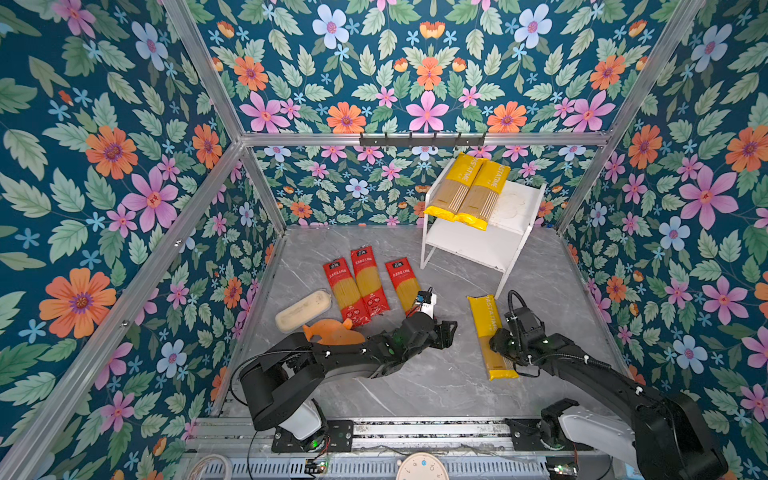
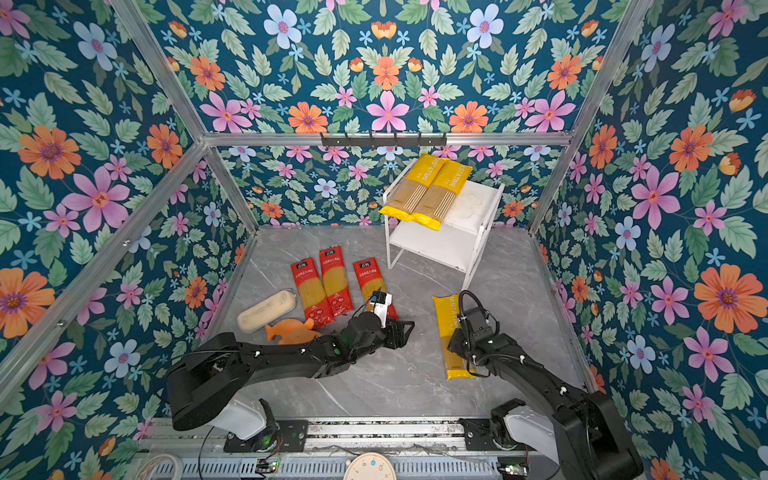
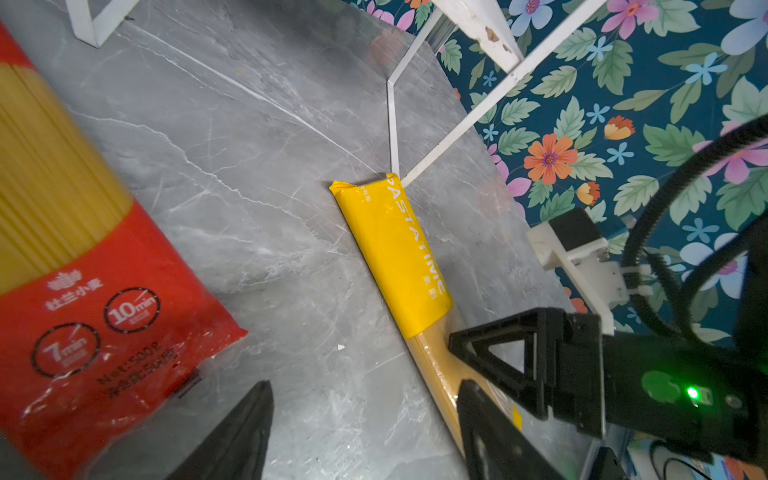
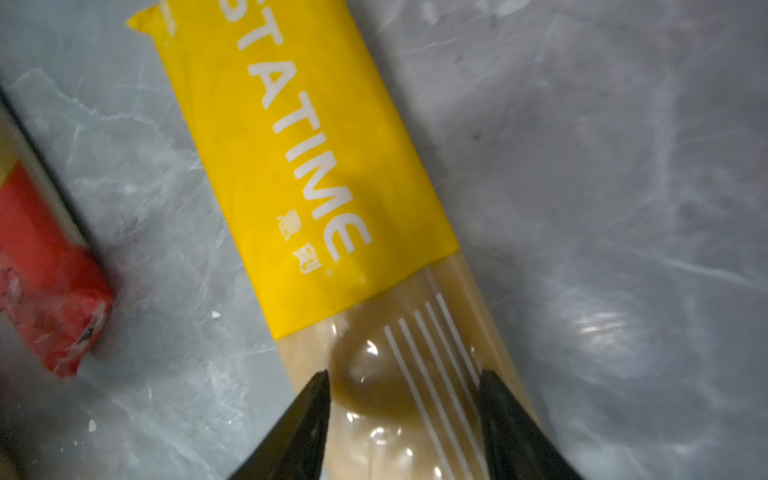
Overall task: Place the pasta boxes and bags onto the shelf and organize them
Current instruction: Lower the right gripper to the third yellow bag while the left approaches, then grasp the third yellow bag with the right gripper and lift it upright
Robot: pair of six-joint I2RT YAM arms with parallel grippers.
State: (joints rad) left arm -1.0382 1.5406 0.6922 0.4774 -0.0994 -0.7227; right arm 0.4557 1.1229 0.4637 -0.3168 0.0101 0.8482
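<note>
A gap (image 1: 467, 340) lies between my left gripper and the yellow pack, so next my right gripper slides the pack over first. Then both grippers should lift it by its long edges (image 1: 484, 356).
Two yellow PASTATIME packs (image 1: 455, 187) (image 1: 484, 195) lie side by side on the left of the white shelf's top board (image 1: 519, 203) (image 2: 473, 203). A third yellow pack (image 1: 484, 316) (image 2: 444, 311) (image 3: 395, 249) (image 4: 299, 145) lies flat on the grey table. My right gripper (image 1: 498, 347) (image 4: 405, 374) points down over its clear middle, open, one fingertip near each long edge. Three red-ended packs (image 1: 345, 291) (image 1: 368, 278) (image 1: 401, 282) lie in a row at centre left. My left gripper (image 1: 446, 332) (image 3: 365, 415) is open over bare table between the red pack (image 3: 104, 332) and the yellow one, holding nothing.
A beige loaf-like object (image 1: 303, 309) and an orange plush toy (image 1: 332, 332) lie left of the red packs, the toy partly behind the left arm. The shelf's lower board (image 1: 469, 245) is bare. A black hook rail (image 1: 422, 140) runs along the back frame.
</note>
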